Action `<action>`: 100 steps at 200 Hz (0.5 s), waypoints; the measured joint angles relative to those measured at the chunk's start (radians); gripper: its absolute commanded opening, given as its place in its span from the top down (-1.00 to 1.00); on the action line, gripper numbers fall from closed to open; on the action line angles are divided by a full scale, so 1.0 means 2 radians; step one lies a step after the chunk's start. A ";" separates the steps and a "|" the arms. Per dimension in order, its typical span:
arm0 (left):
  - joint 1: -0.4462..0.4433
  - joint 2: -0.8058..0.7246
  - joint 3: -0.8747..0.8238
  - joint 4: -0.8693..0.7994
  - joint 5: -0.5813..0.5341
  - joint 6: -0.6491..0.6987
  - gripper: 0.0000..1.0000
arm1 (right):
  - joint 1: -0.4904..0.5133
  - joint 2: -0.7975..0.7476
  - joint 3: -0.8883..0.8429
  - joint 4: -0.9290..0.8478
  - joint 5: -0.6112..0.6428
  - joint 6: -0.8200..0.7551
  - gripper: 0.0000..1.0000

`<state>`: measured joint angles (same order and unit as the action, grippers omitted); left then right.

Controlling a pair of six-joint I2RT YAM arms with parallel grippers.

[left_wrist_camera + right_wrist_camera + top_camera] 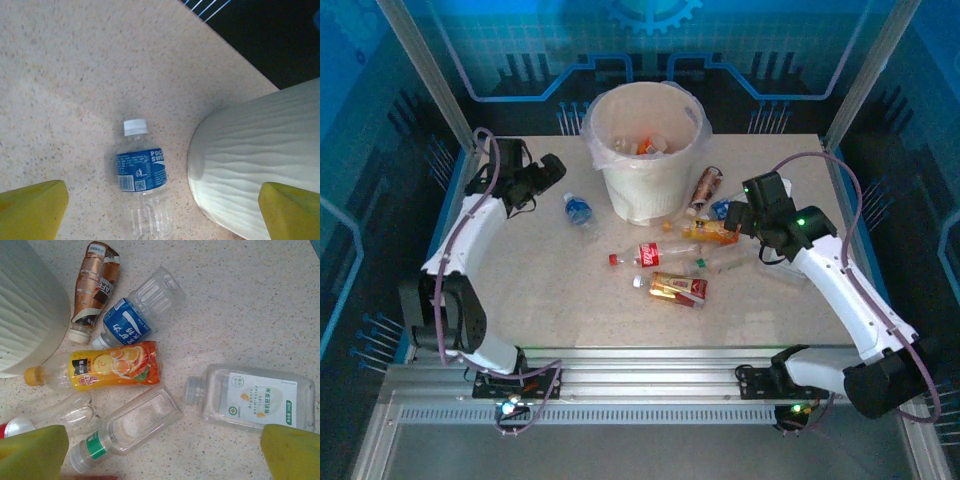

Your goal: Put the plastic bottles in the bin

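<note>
Bottles already heap up inside (646,147) the white bin. The blue-label bottle (580,214) will end up lying at a slant across them when I drop it in.
The white bin (645,190) stands at the back centre with several bottles inside. A blue-label bottle (579,212) lies left of it. My left gripper (552,172) hovers open above this bottle (141,175), beside the bin wall (255,165). Right of the bin lie several bottles: brown-label (95,282), blue-label (127,325), orange-label (110,367), a clear square one (135,425) and a flat white-label one (255,397). My right gripper (738,215) hangs open over them, holding nothing. A red-label bottle (650,254) and a red-yellow one (677,289) lie mid-table.
The speckled table (550,300) ends at aluminium rails (640,375) near the arm bases. Metal frame posts (430,70) rise at the back corners. The table's far edge (235,55) runs close behind the bin.
</note>
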<state>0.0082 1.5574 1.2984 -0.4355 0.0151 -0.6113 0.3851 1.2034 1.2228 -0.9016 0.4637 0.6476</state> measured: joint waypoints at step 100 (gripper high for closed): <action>-0.033 0.146 0.029 -0.015 -0.003 -0.059 -0.98 | 0.000 0.006 -0.008 0.000 -0.002 0.004 -0.99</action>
<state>-0.0582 1.8484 1.3560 -0.4664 0.0097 -0.7288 0.3851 1.2144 1.2064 -0.9012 0.4599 0.6556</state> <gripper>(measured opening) 0.989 0.996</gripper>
